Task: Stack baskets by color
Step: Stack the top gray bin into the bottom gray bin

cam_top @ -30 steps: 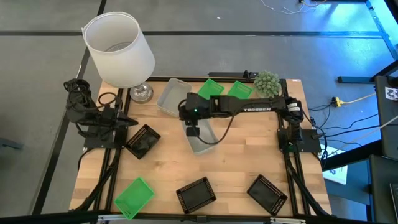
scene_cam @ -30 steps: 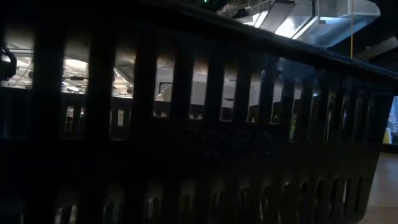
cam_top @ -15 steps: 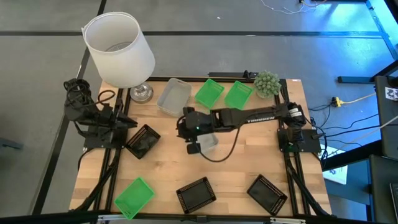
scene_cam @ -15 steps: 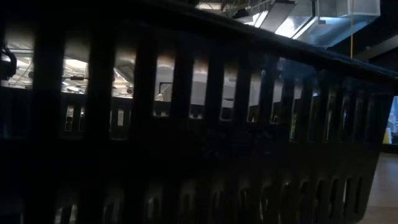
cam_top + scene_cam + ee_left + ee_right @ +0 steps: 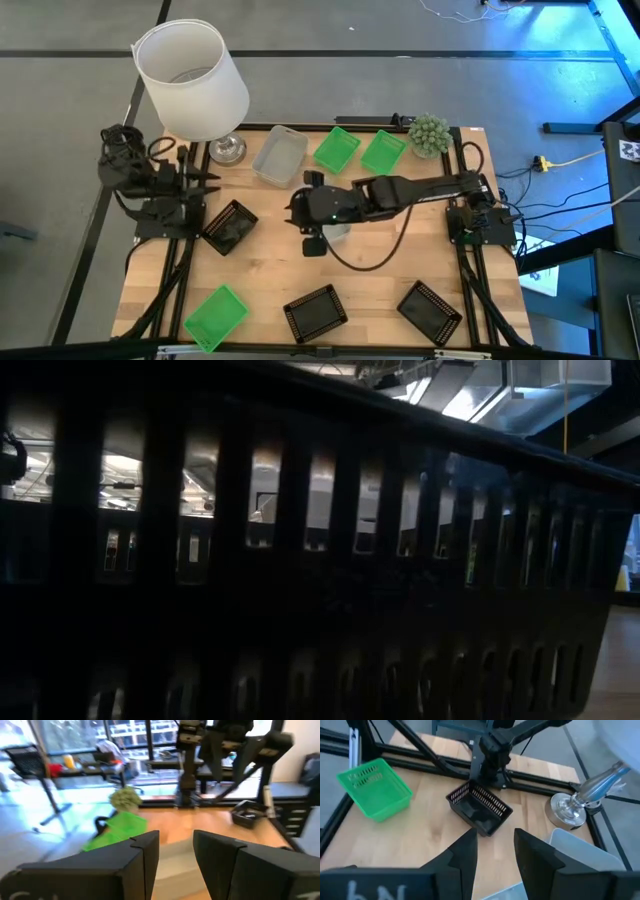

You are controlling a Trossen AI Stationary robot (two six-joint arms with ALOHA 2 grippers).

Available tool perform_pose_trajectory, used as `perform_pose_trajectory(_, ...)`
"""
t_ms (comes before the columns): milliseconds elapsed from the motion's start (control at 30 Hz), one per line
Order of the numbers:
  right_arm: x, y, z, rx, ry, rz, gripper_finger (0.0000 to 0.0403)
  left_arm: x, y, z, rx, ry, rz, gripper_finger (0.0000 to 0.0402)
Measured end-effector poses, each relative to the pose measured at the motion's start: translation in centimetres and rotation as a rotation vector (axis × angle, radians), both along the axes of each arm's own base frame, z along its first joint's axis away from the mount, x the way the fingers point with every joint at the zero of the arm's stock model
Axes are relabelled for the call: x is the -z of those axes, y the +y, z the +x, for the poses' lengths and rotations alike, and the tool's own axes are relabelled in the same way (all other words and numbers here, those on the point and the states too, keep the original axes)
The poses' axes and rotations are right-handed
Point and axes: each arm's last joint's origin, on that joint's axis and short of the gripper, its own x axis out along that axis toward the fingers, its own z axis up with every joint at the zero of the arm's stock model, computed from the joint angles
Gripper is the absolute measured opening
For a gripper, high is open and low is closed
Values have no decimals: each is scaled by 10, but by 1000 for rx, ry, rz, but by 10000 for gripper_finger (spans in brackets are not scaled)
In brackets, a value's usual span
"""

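My right arm covers the middle grey-white basket (image 5: pixel 337 232), so next my right gripper backs off while my left gripper takes the far grey-white basket (image 5: pixel 269 180) by its rim.
My right gripper (image 5: pixel 303 212) hangs above the table's middle, part open and empty, high over a grey-white basket (image 5: pixel 338 233) that is mostly hidden under the arm. Another grey-white basket (image 5: pixel 279 155) lies at the far edge beside two green baskets (image 5: pixel 336 148) (image 5: pixel 384 152). A third green basket (image 5: pixel 216 316) lies at the near left. Black baskets lie at the left (image 5: pixel 229 226), near middle (image 5: pixel 316 312) and near right (image 5: pixel 430 310). My left gripper (image 5: pixel 176 855) stands open at the table's left edge, nothing between its fingers. My right gripper holds nothing; the gripper and arm hide most of the grey-white basket from above. A pale strip of the basket (image 5: pixel 506 892) shows between the fingers in the right wrist view. The fingers slant down toward the table's left. The basket stands under the gripper, on the table.
A white lamp (image 5: pixel 192 78) stands at the far left corner, its metal foot (image 5: pixel 227 150) on the table. A small green plant (image 5: pixel 429 133) stands at the far right. The wall of a black basket (image 5: pixel 320 560) fills the low view. Bare wood lies at the table's right.
My right gripper has risen and drawn a little toward the near edge, leaving the grey-white basket on the table; less of it now shows from under the arm. My left gripper has opened at the table's left edge.
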Motion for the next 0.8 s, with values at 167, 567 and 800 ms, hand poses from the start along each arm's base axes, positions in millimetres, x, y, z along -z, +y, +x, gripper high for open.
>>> perform_pose_trajectory(167,-25,7,-10,-25,-41,12,127,-23,-1,1,-30,6,93,112)
perform_pose_trajectory(567,-68,17,-39,-9,-156,33,127,-64,-18,19,-136,123,363,110)
perform_pose_trajectory(800,-71,26,-51,134,-165,-80,127,-58,-19,31,-125,218,329,110)
